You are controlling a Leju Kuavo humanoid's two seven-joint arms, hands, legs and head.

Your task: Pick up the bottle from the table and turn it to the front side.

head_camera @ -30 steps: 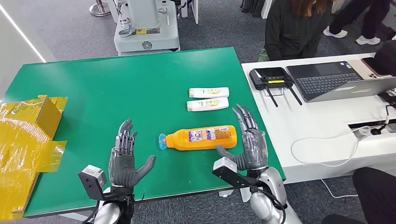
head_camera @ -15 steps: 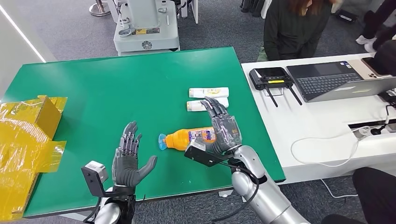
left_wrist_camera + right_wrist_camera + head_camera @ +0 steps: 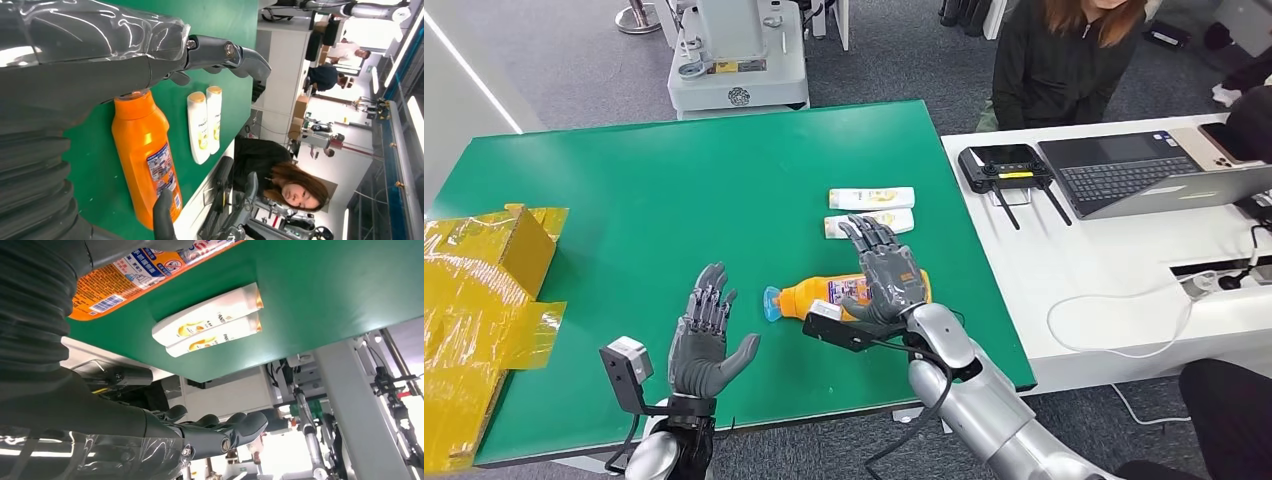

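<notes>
The label in sight has a barcode and small print (image 3: 107, 303). I therefore expect the orange bottle's front label (image 3: 816, 291) to be hidden underneath.
An orange bottle (image 3: 806, 298) with a blue cap lies on its side on the green table (image 3: 674, 190), cap pointing left. Its printed label faces up (image 3: 161, 170); the barcode end is visible in the right wrist view (image 3: 97, 297). My right hand (image 3: 886, 275) hovers palm down over the bottle's right half, hiding that part. Its fingers are stretched out and spread (image 3: 215, 432), not wrapped round the bottle. Whether the palm touches the bottle is unclear. My left hand (image 3: 702, 335) is open, palm turned toward the cap, a short gap to the bottle's left, with its fingers (image 3: 220, 52) extended.
Two white shampoo bottles (image 3: 871, 198) lie side by side just behind the right hand. Crumpled yellow packaging (image 3: 479, 290) covers the table's left edge. A white desk (image 3: 1124, 260) with a laptop (image 3: 1129, 170) and controller stands to the right; a person (image 3: 1064, 55) sits behind it.
My right hand swung from beside the bottle's right end to a palm-down position over its right half. The left hand edged slightly right toward the cap. The bottle has not moved.
</notes>
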